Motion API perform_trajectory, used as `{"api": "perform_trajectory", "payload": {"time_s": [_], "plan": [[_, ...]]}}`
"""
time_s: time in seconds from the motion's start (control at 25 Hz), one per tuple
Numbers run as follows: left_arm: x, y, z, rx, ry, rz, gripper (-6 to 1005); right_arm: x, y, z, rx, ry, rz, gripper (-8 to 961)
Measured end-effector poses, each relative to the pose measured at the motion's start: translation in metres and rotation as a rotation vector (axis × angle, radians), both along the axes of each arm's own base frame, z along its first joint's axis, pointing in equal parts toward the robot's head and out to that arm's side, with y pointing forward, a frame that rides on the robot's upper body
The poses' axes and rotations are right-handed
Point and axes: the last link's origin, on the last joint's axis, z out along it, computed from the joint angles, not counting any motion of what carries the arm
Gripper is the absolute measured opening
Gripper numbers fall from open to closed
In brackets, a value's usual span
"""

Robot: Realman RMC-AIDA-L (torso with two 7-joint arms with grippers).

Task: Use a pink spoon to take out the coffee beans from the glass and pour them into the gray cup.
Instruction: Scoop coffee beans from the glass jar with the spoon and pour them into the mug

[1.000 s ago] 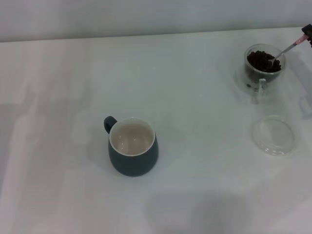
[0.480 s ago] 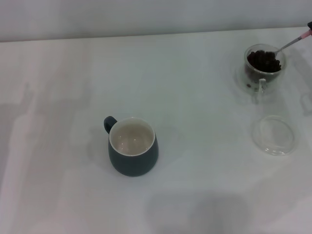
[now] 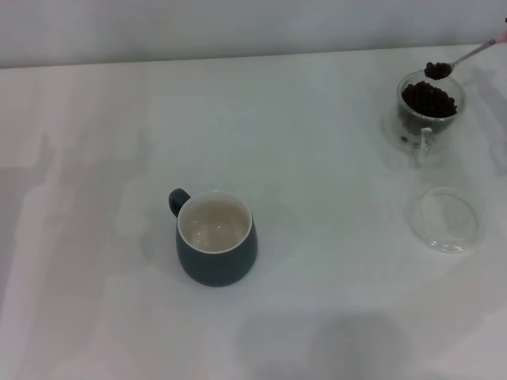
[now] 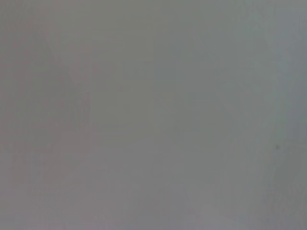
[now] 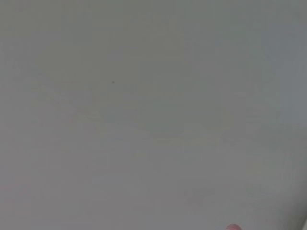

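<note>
I should keep carrying the pink spoon's bowl (image 3: 438,70) with my right gripper until it hangs over the gray cup's opening (image 3: 215,224), as it holds coffee beans above the glass's rim.
The pink spoon (image 3: 467,55) hangs in the air at the far right of the head view. Its metal bowl carries a few coffee beans (image 3: 436,70) just above the far rim of the glass (image 3: 428,119). The pale pink handle runs off the right edge of the view. The glass stands at the back right and is filled with dark beans (image 3: 428,98). The gray cup (image 3: 215,241) stands left of centre, empty, with its cream inside showing. Neither gripper shows in any view. A small pink tip (image 5: 233,227) shows at the edge of the right wrist view.
A flat clear round glass dish (image 3: 445,219) lies on the white table (image 3: 317,158), in front of the glass. The table's far edge meets a pale wall. The left wrist view shows only a plain grey surface.
The spoon's bowl was down among the beans in the glass. It has risen out with a few beans on it and now hovers above the glass rim.
</note>
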Motion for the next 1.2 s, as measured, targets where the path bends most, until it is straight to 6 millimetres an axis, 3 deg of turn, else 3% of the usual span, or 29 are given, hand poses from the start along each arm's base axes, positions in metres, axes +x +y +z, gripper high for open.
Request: {"api": "perform_trajectory", "payload": {"time_s": [0.56, 1.2], "plan": [[0.0, 0.001, 0.0, 0.004, -0.005, 0.008, 892, -0.03, 0.003, -0.002, -0.101, 0.07, 0.189, 177], [0.001, 0.002, -0.001, 0.002, -0.006, 0.004, 892, -0.069, -0.008, -0.05, -0.308, 0.097, 0.376, 190]]}}
